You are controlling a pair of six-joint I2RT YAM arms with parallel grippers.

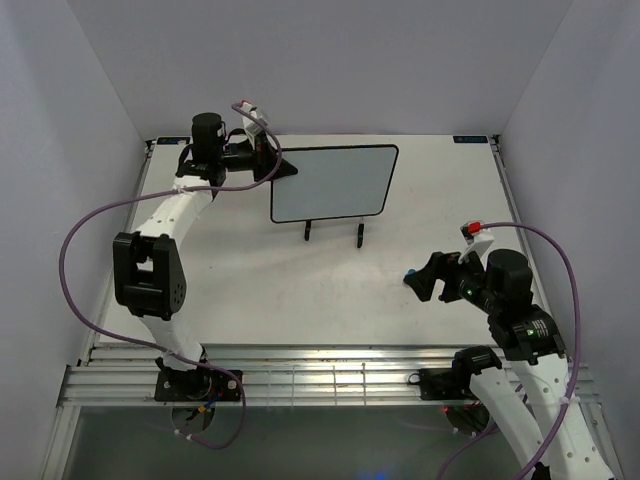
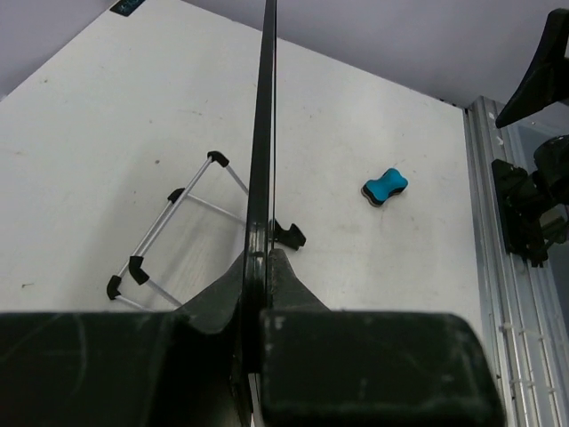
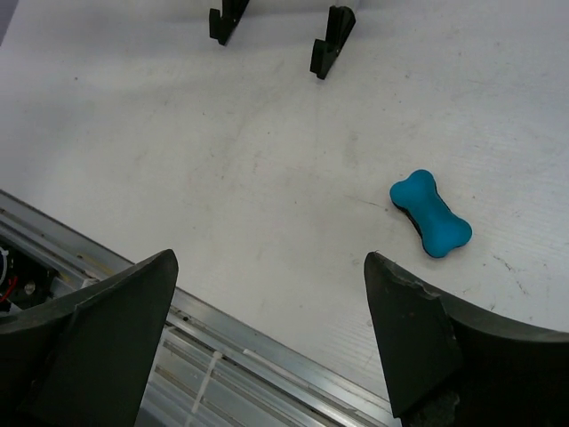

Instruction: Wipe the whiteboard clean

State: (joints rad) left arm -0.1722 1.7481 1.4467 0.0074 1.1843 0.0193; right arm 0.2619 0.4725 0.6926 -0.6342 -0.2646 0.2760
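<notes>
The whiteboard's lower edge reaches across both feet of the wire stand. My left gripper should keep lowering the whiteboard until it sits on those feet, and then let go.
The whiteboard stands upright at the back of the table, and its face looks blank in the top view. My left gripper is shut on its left edge. In the left wrist view the board shows edge-on, clamped at my left gripper. The grey wire stand is right under it; I cannot tell whether the board rests on it. The blue bone-shaped eraser lies on the table. My right gripper is open and empty, just by the eraser and apart from it.
The stand's frame and feet show below the board in the left wrist view, with the eraser to their right. Slotted metal rails run along the near table edge. Grey walls close in the left, back and right sides.
</notes>
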